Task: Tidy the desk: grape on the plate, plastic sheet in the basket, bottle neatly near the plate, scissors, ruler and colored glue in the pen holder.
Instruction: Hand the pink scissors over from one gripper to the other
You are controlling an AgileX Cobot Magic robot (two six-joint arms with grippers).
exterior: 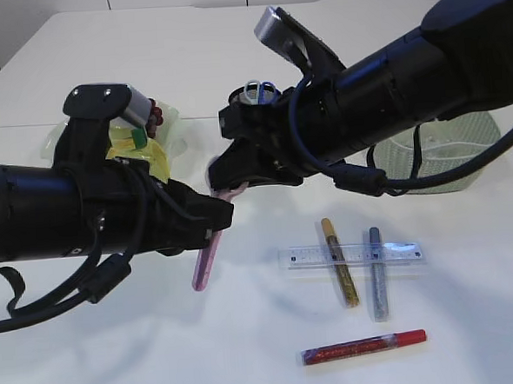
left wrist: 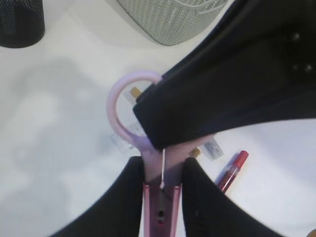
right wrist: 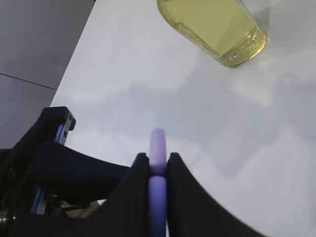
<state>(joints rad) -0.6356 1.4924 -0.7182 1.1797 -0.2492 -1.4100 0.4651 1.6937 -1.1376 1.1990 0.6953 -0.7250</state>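
My left gripper has the pink scissors by the blades [exterior: 205, 266] that must go into the pen holder, so it should open and let my right gripper carry them.
The pink scissors [exterior: 204, 260] hang over the table, held at both ends. My left gripper [exterior: 214, 232] is shut on the pink blade part [left wrist: 162, 207]. My right gripper [exterior: 226, 190] is shut on the lilac handle ring [right wrist: 158, 143], which also shows in the left wrist view [left wrist: 121, 111]. The clear ruler [exterior: 400, 253] lies on the table with a gold glue pen [exterior: 339, 263] and a silver glue pen [exterior: 377, 276] across it. A red glue pen [exterior: 363, 346] lies nearer the front. Grapes [exterior: 153, 116] sit on the plate [exterior: 172, 127]. The yellow bottle [exterior: 136, 150] is beside it.
The green mesh basket [exterior: 463, 144] stands at the right, also in the left wrist view [left wrist: 173, 19]. The black mesh pen holder [left wrist: 19, 22] stands at the back, mostly hidden behind my right arm in the exterior view. The bottle's yellow liquid [right wrist: 217, 29] shows in the right wrist view.
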